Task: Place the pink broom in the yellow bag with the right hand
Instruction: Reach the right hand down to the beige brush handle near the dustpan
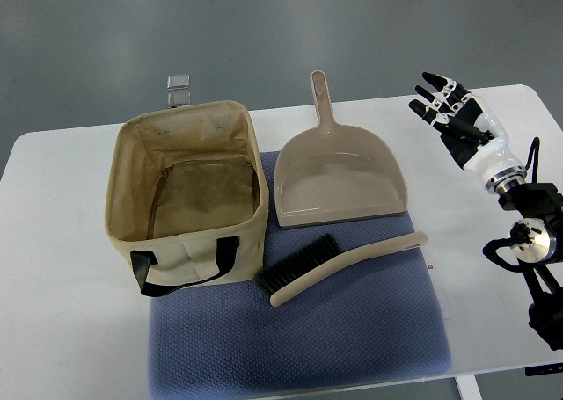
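Observation:
I expect the pink broom (350, 262) to lean with its handle up at the bag's rim when I lower it in, since it looks longer than the yellow bag's bottom (202, 195).
A pinkish-beige hand broom (339, 264) with black bristles lies on the blue mat (352, 330), its handle pointing right. An open yellowish-beige fabric bag (185, 193) with black handles stands at the mat's left; its inside looks empty. My right hand (449, 110) is raised over the table's right side, beyond and to the right of the broom. Its fingers are spread and hold nothing. The left arm is out of view.
A pinkish-beige dustpan (339, 176) lies just beyond the broom, its handle pointing away from me. The white table (53, 277) ends near the right arm. Two small clear squares (179, 88) lie on the floor beyond the bag.

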Robot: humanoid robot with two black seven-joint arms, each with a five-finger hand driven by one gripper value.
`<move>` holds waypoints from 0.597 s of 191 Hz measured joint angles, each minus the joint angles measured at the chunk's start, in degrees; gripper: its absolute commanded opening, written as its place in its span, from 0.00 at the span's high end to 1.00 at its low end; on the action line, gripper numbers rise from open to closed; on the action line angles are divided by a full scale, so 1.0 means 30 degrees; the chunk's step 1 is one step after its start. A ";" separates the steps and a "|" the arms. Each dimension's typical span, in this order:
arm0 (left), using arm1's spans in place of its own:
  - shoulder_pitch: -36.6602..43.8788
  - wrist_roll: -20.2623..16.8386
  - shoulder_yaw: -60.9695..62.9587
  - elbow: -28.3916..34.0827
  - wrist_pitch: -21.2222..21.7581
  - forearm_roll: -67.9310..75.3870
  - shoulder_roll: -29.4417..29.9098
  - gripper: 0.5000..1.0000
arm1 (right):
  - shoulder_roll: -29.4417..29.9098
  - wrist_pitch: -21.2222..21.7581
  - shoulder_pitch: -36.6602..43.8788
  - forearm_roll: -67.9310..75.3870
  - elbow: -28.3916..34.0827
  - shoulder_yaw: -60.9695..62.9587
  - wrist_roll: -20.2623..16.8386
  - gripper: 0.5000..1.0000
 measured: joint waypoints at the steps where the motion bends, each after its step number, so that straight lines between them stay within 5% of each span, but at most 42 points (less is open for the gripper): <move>1: 0.0000 0.0000 0.0000 0.0000 0.0000 0.0000 0.0000 0.00 | -0.0020 -0.0002 0.0025 -0.0003 0.0000 -0.0011 -0.0002 0.15; 39: 0.0002 0.0000 0.0000 0.0000 0.0000 0.0000 0.0000 0.00 | -0.2231 0.0046 0.1276 -0.0028 -0.0105 -0.2190 0.0332 0.15; 81: 0.0002 0.0001 0.0000 0.0000 -0.0002 0.0000 0.0000 0.00 | -0.8020 -0.0317 0.4299 -0.1616 -0.0179 -1.0867 0.4217 0.15; 114: 0.0000 0.0000 0.0000 0.0000 -0.0008 0.0000 0.0000 0.00 | -0.9583 -0.0333 0.5618 -0.6720 -0.0001 -1.5054 0.6177 0.15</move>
